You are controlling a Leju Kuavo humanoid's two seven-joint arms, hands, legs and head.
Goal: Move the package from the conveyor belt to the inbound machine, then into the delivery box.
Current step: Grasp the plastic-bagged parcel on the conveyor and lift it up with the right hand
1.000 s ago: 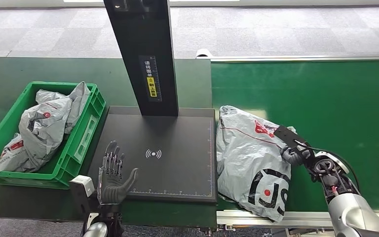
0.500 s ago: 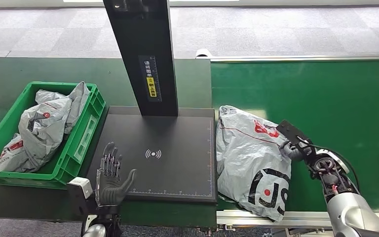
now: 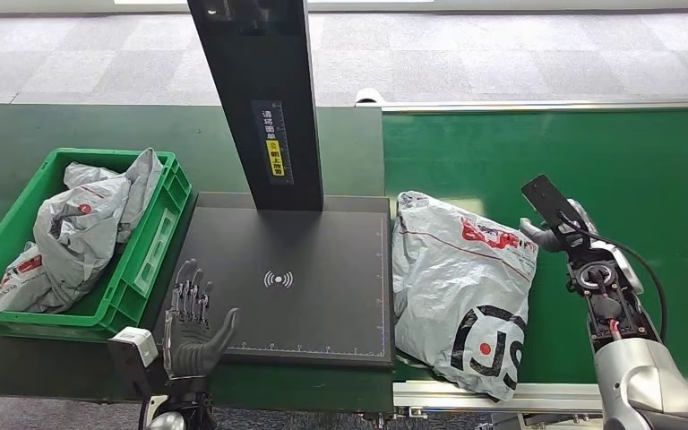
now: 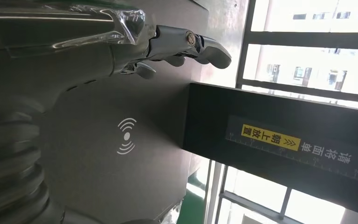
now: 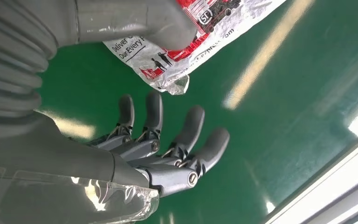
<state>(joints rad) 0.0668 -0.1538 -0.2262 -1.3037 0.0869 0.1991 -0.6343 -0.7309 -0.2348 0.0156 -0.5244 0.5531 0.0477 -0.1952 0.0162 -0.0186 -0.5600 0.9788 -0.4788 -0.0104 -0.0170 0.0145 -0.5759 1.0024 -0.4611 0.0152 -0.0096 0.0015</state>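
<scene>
The grey plastic package [image 3: 468,288] will gather into folds around the grip when I lift it, because loose wrinkles [image 3: 425,278] run across the package's plastic.
The grey plastic package [image 3: 461,287] with red and black print lies on the green conveyor belt [image 3: 609,161], against the right edge of the inbound machine's black plate [image 3: 322,260]. My right hand [image 3: 551,215] hovers over the belt just right of the package, fingers [image 5: 186,140] spread and holding nothing. A corner of the package [image 5: 191,42] lies beside that hand. My left hand [image 3: 193,318] is open at the plate's front left corner, its fingers [image 4: 191,44] above the plate [image 4: 102,102].
The green delivery box [image 3: 148,260] stands left of the machine and holds several grey packages [image 3: 81,228]. The machine's black column [image 3: 260,98] rises at the plate's back; it carries a yellow label [image 4: 270,136]. A metal rail [image 3: 502,394] runs along the belt's front edge.
My right hand has come off the package's right edge and risen above the belt, fingers spread. The package's edge has settled. My left hand has drawn back slightly.
</scene>
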